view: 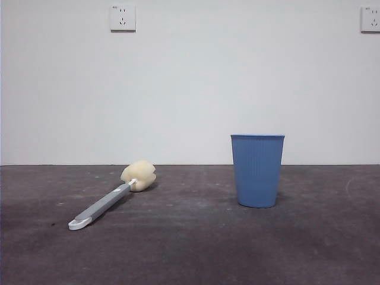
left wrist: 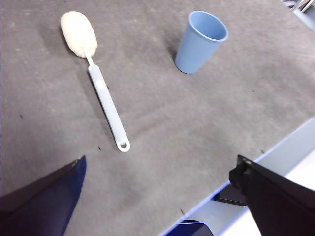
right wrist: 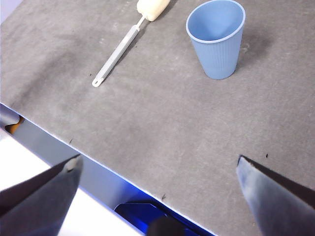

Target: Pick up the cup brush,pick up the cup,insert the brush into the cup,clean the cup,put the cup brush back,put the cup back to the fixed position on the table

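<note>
The cup's rim [view: 257,135] is wider than the cream sponge head, so the cup's opening should take that head with room around it when I tilt the blue cup [view: 257,171] toward the brush.
The cup brush [view: 113,196] lies flat on the table [view: 190,249], left of centre, its cream sponge head toward the wall and its white tip toward the front. It also shows in the left wrist view [left wrist: 101,88] and the right wrist view [right wrist: 123,46]. The blue ribbed cup [view: 257,170] stands upright and empty to the brush's right; it shows in the left wrist view [left wrist: 199,42] and the right wrist view [right wrist: 217,37]. My left gripper [left wrist: 157,196] and right gripper [right wrist: 157,187] are open and empty, held back above the table's front edge, far from both things.
The table's front edge [right wrist: 59,142] runs below both grippers. A white wall with two sockets [view: 122,18] stands behind the table. Neither arm shows in the front view.
</note>
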`<action>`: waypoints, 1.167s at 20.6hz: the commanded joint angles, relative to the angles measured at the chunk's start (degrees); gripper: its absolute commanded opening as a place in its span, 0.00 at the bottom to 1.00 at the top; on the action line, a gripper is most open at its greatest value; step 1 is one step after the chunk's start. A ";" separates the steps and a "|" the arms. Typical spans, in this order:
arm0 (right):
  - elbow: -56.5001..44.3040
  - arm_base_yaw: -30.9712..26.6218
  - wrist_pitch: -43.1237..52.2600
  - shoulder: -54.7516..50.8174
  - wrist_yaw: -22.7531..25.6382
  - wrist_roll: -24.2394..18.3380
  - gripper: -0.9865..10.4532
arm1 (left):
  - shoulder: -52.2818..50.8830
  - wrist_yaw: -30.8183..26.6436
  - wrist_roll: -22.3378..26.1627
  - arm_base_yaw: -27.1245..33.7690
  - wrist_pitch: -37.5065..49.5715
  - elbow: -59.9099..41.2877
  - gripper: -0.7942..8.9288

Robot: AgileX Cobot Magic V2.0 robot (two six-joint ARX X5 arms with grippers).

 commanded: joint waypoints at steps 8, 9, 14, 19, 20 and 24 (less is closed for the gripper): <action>0.22 0.09 0.15 -0.02 0.02 0.13 0.61 | 19.96 -14.08 -5.01 -9.70 13.94 0.04 0.60; 0.22 0.09 0.15 -0.02 0.02 0.13 0.61 | 23.32 -16.52 -5.75 -11.28 16.26 0.04 0.60; 0.22 0.09 0.13 -0.02 0.02 0.15 0.61 | 38.82 -26.08 -9.51 -18.67 27.74 0.07 0.60; 0.22 0.09 0.11 -0.02 0.02 0.20 0.61 | 48.76 -31.41 -12.13 -22.38 36.09 0.07 0.60; 0.22 0.09 0.11 -0.02 0.02 0.20 0.61 | 50.10 -31.63 -12.46 -22.75 37.22 0.07 0.60; 0.22 0.09 0.11 -0.02 0.02 1.05 0.61 | 54.14 -32.76 -14.01 -23.08 39.85 0.07 0.60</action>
